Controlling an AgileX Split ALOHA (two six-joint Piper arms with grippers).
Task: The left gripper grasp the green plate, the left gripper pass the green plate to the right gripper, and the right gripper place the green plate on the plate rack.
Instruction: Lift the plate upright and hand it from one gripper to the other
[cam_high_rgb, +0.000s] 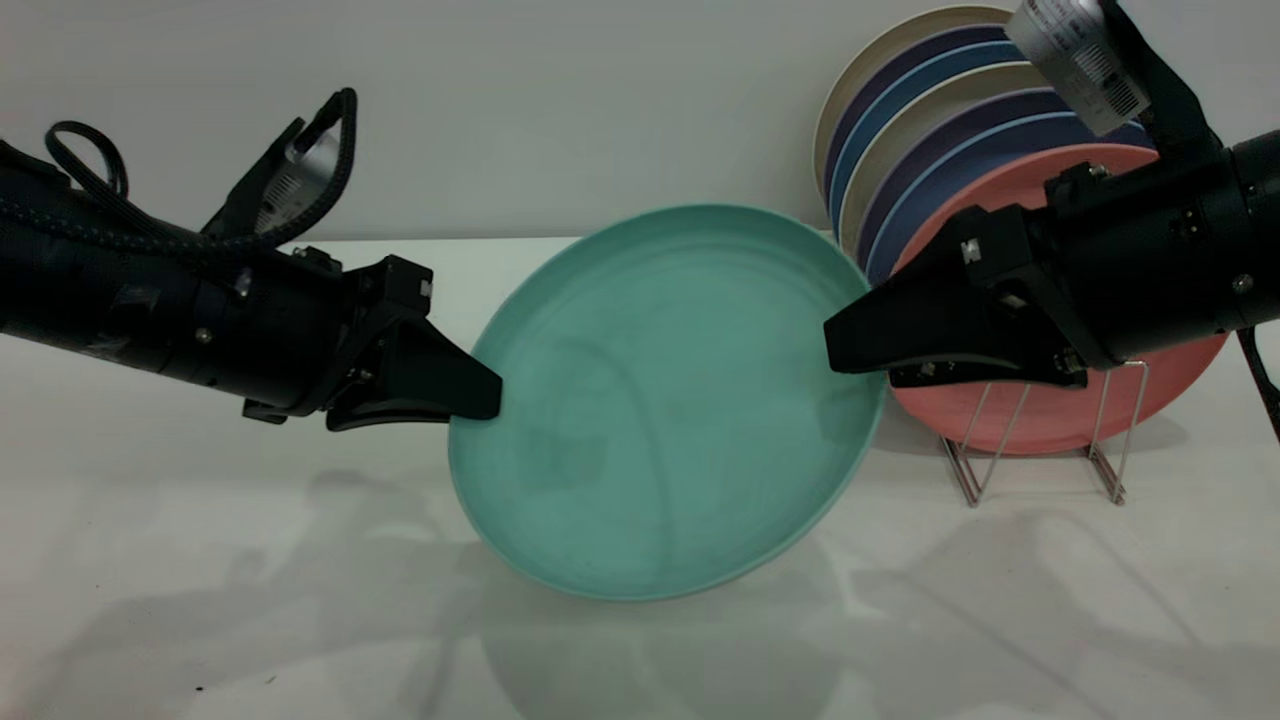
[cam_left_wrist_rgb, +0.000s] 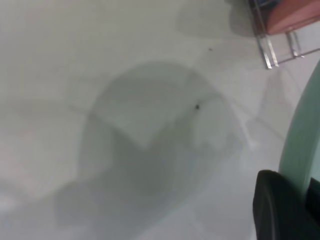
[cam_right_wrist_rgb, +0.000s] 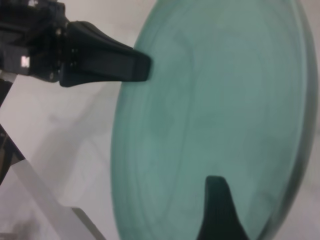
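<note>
Only my left gripper holds the green plate (cam_high_rgb: 457, 451) and my right gripper is still open at the opposite rim, so my right gripper should close on that rim next, before my left gripper opens and moves clear.
The green plate (cam_high_rgb: 660, 400) hangs tilted above the white table, its hollow face toward the exterior camera. My left gripper (cam_high_rgb: 480, 400) is shut on the plate's left rim; in the left wrist view its gripper (cam_left_wrist_rgb: 300, 200) clamps the plate (cam_left_wrist_rgb: 302, 145) edge-on. My right gripper (cam_high_rgb: 845, 350) is closing on the right rim, one finger (cam_right_wrist_rgb: 217, 210) lying on the plate's face (cam_right_wrist_rgb: 225, 100), the other hidden behind it. The plate rack (cam_high_rgb: 1105, 450) stands at the back right, behind the right gripper.
The rack holds a salmon-pink plate (cam_high_rgb: 1050, 420) in front and several blue, purple and cream plates (cam_high_rgb: 940, 140) behind it. The rack's wire foot (cam_left_wrist_rgb: 272, 50) shows in the left wrist view. A white wall backs the table.
</note>
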